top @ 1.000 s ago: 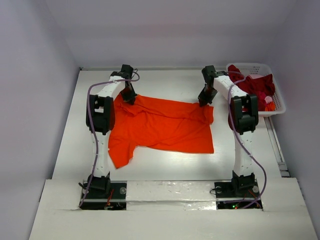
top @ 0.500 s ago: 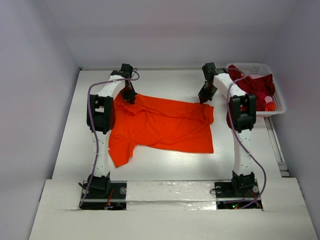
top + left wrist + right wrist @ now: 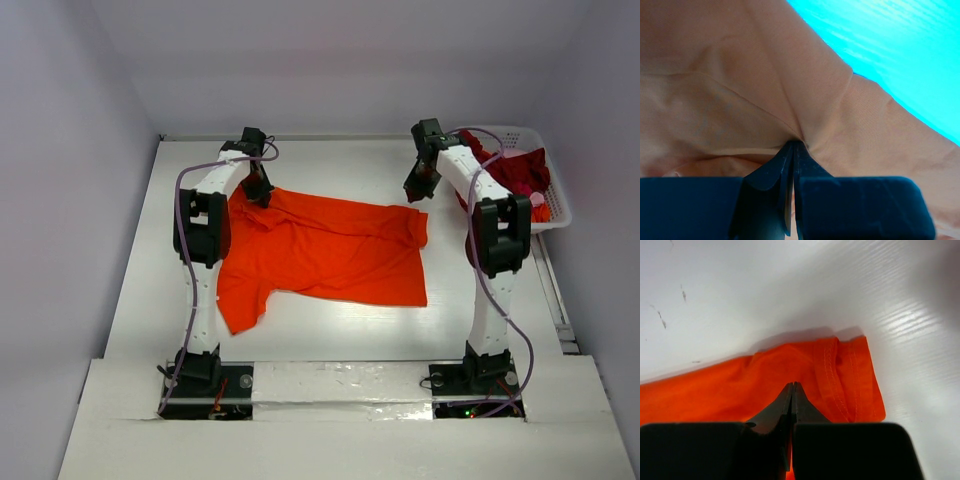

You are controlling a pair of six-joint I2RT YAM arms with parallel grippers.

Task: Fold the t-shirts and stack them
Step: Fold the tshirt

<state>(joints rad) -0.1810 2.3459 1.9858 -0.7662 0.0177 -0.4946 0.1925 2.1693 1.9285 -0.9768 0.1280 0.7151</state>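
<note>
My right gripper should move inward, since it hovers past the orange t-shirt's hemmed corner (image 3: 419, 226), and press the cloth inside the hem (image 3: 385, 224) with closed fingers before I move the shirt.
The bright orange t-shirt (image 3: 330, 250) lies spread on the white table, one sleeve trailing toward the near left. My left gripper (image 3: 260, 192) is shut on the shirt's far left edge; in the left wrist view (image 3: 794, 144) the cloth (image 3: 715, 100) puckers into the closed tips. My right gripper (image 3: 415, 192) is shut and hovers just past the shirt's far right corner. In the right wrist view (image 3: 793, 385) the shirt (image 3: 715, 385) and its hemmed corner (image 3: 850, 385) lie flat below the tips, not pinched. The dark red t-shirt (image 3: 515, 170) is heaped in the basket.
The white lattice basket (image 3: 510, 131) stands at the far right of the table and also holds small pink and orange cloth (image 3: 540, 205). Grey walls enclose the table at the left, back and right.
My right gripper has moved up and to the right, off the shirt's far right corner. The shirt and my left gripper have stayed put.
</note>
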